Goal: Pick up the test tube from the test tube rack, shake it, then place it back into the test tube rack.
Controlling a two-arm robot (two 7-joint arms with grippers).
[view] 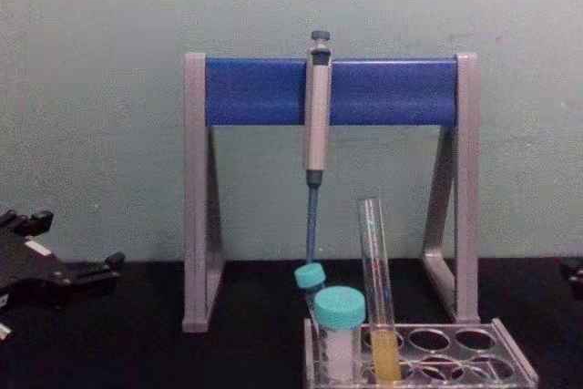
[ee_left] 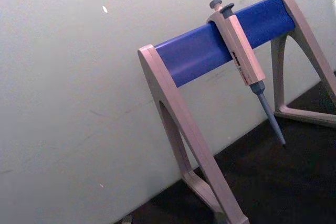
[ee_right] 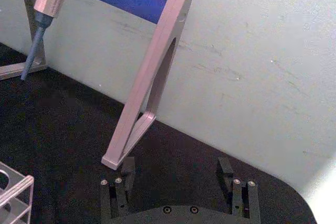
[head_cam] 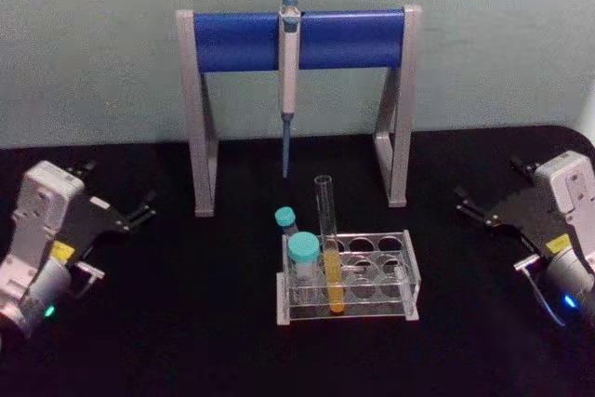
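My gripper will lift the test tube (view: 374, 261), and the test tube will slide free and leave the test tube rack behind, because it leans loosely in its hole (view: 383, 338).
The test tube (head_cam: 327, 230) stands upright in the front row of the test tube rack (head_cam: 410, 276), near the rack's left end, with yellow-orange liquid in its lower part. In the chest view the test tube (view: 374, 271) rises well above the rack (view: 512, 359). My left gripper (head_cam: 141, 210) hovers open just above the table far to the left of the rack, also seen in the chest view as the left gripper (view: 91, 266). My right gripper (head_cam: 466, 204) rests open far to the right; the right gripper (ee_right: 176, 169) holds nothing between its fingers.
Two teal-capped tubes (head_cam: 303, 253) (head_cam: 285, 219) stand at the rack's left end, right beside the test tube. Behind the rack a blue-and-grey stand (head_cam: 297, 40) holds a hanging pipette (head_cam: 289, 81). A pale wall closes the back of the black table (head_cam: 186, 323).
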